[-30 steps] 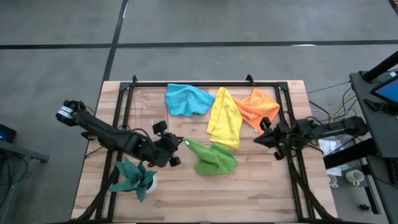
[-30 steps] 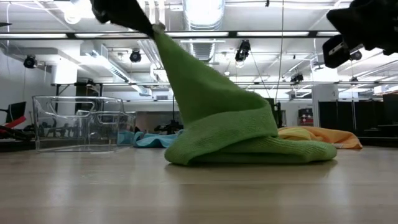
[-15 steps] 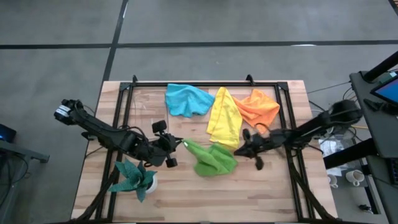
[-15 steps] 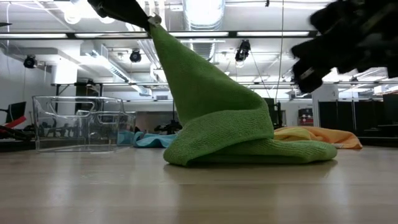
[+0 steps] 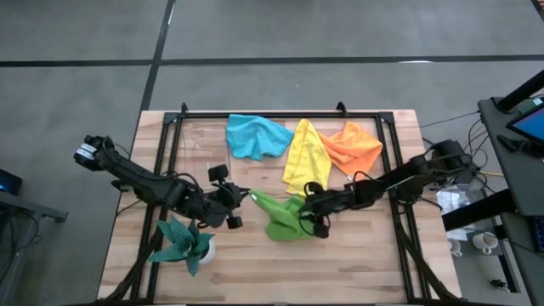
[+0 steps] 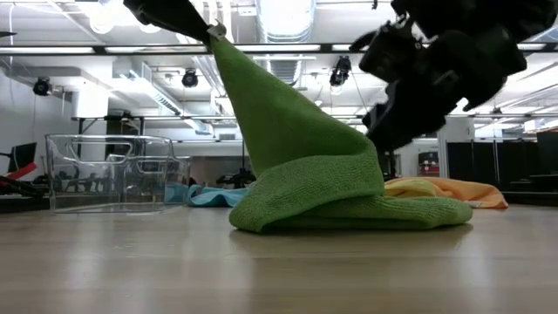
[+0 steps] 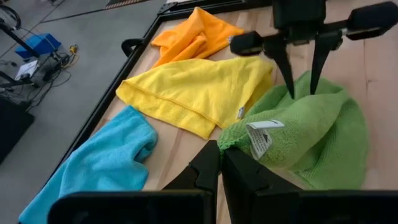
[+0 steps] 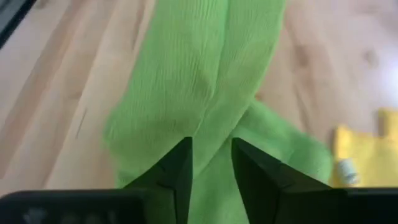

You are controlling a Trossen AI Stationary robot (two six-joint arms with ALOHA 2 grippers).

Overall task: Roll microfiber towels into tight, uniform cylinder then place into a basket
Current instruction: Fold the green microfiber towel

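My right gripper should swing toward the table's near side, reach outward and pinch the towel's loose near edge (image 6: 255,216), because its fingers hang over the green towel's folded bulk (image 6: 344,179).
The lime green towel (image 5: 287,219) lies bunched at the table's middle, one corner pulled up into a peak (image 6: 261,113). My left gripper (image 5: 246,198) is shut on that corner. My right gripper (image 5: 308,217) is open and reaches in from the right, its fingers (image 7: 289,74) pointing down just over the towel's right part. The blue (image 5: 257,136), yellow (image 5: 308,161) and orange (image 5: 353,146) towels lie flat at the far side. The clear basket (image 6: 109,174) stands at the far left. My left gripper pinches the green towel's raised corner (image 7: 231,142), beside the white label (image 7: 261,132), between its two fingers, coming slanting down from the table's left. The corner is lifted high and the cloth slopes down from it; the towel's folded bulk (image 6: 349,209) rests on the table. My right gripper: I cannot tell whether its fingertips touch the towel.
A black metal frame (image 5: 280,115) runs around the work area. A teal spiky plant in a white pot (image 5: 185,242) stands at the near left, close under my left arm. Bare wood lies along the near edge (image 5: 340,263).
My right gripper has swept from the table's right edge toward the left and down, tipping its fingers downward, and now hangs over the green towel. My left gripper has kept the towel's corner raised in place.
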